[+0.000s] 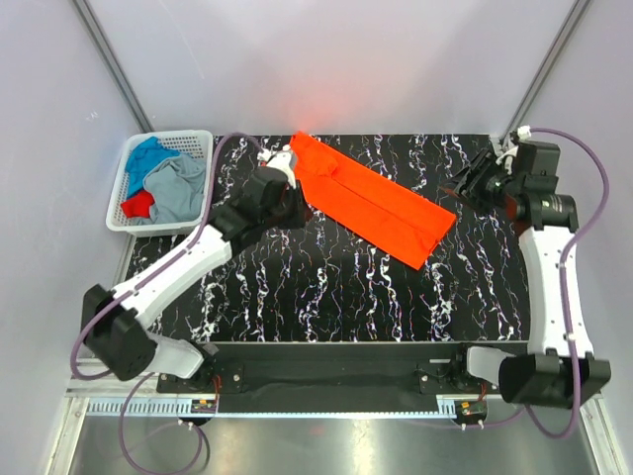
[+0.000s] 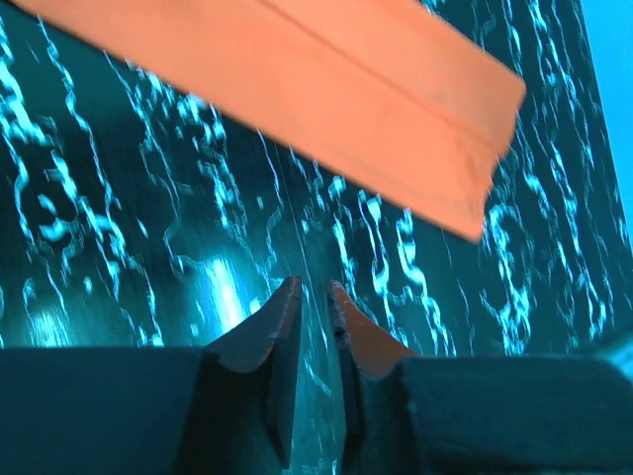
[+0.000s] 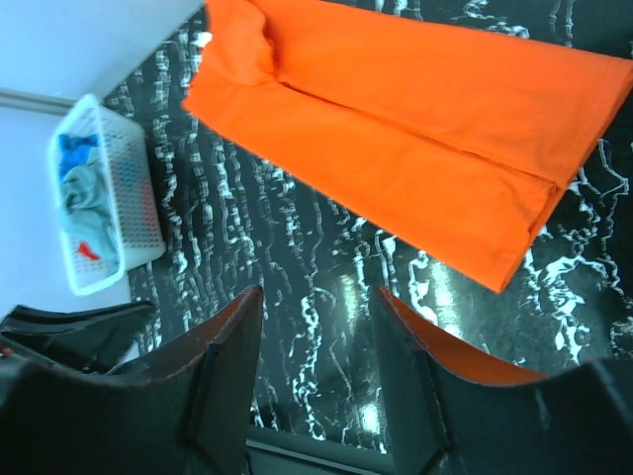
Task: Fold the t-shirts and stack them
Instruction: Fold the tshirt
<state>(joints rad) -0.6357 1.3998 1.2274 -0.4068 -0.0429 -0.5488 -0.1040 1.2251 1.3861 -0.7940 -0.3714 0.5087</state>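
Observation:
The orange t-shirt (image 1: pixel 371 205) is at an angle to the near edge. My left gripper should pull its hem (image 1: pixel 433 240) toward that edge and straighten it before folding.
A bright orange t-shirt (image 1: pixel 371 203), folded into a long strip, lies diagonally across the back middle of the black marbled table (image 1: pixel 326 287). It also shows in the left wrist view (image 2: pixel 326 89) and the right wrist view (image 3: pixel 415 129). Blue (image 1: pixel 150 156), grey (image 1: pixel 183 188) and red (image 1: pixel 138 206) shirts lie bunched in the white basket (image 1: pixel 148 230). My left gripper (image 1: pixel 297 205) hovers by the strip's left end, its jaws (image 2: pixel 310 287) nearly together and empty. My right gripper (image 1: pixel 465 183) is open and empty (image 3: pixel 316 292), just right of the strip's right end.
The white lattice basket stands on the table's back left corner and shows small in the right wrist view (image 3: pixel 143 223). Grey walls and slanted frame posts (image 1: pixel 109 59) close in the back. The arm bases sit along the near edge.

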